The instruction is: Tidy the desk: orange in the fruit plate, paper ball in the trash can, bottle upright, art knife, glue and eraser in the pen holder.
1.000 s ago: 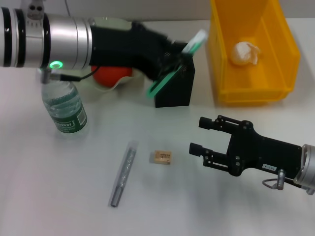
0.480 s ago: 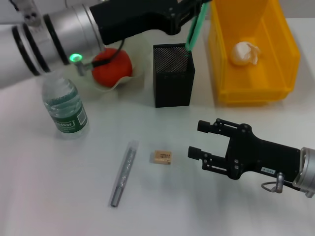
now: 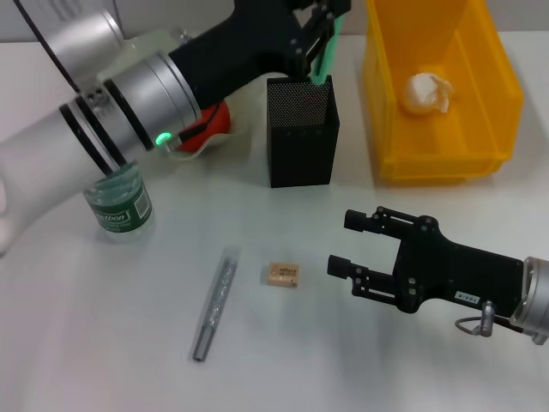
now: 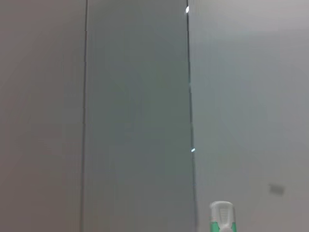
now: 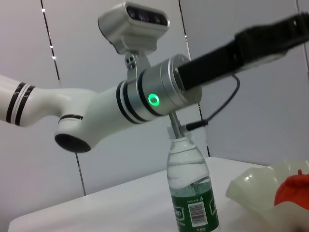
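Note:
I can see the green art knife's lower end [image 3: 320, 78] pointing down at the pen holder's open top [image 3: 301, 102], so my left gripper should keep lowering the knife and let go inside.
My left gripper [image 3: 321, 30] is shut on the green art knife [image 3: 324, 53], held upright with its lower end at the open top of the black mesh pen holder [image 3: 300, 142]. The knife's white and green tip [image 4: 222, 220] shows in the left wrist view. The grey glue stick [image 3: 214, 302] and the tan eraser [image 3: 281, 274] lie on the table. Just right of the eraser, my right gripper [image 3: 343, 242] is open and holds nothing. The orange [image 3: 217, 120] sits in the fruit plate [image 3: 196, 148], mostly behind the left arm. The bottle [image 3: 120, 202] stands upright. The paper ball [image 3: 426, 93] lies in the yellow trash can [image 3: 446, 159].
The left arm stretches across the back left of the table, over the plate and the bottle's top. In the right wrist view the bottle [image 5: 190, 193] stands left of the plate [image 5: 251, 188] and the orange [image 5: 292, 193].
The left arm has swung round and brought the art knife from a slant to upright over the pen holder's opening. It now covers more of the orange and bottle. The right gripper has barely moved.

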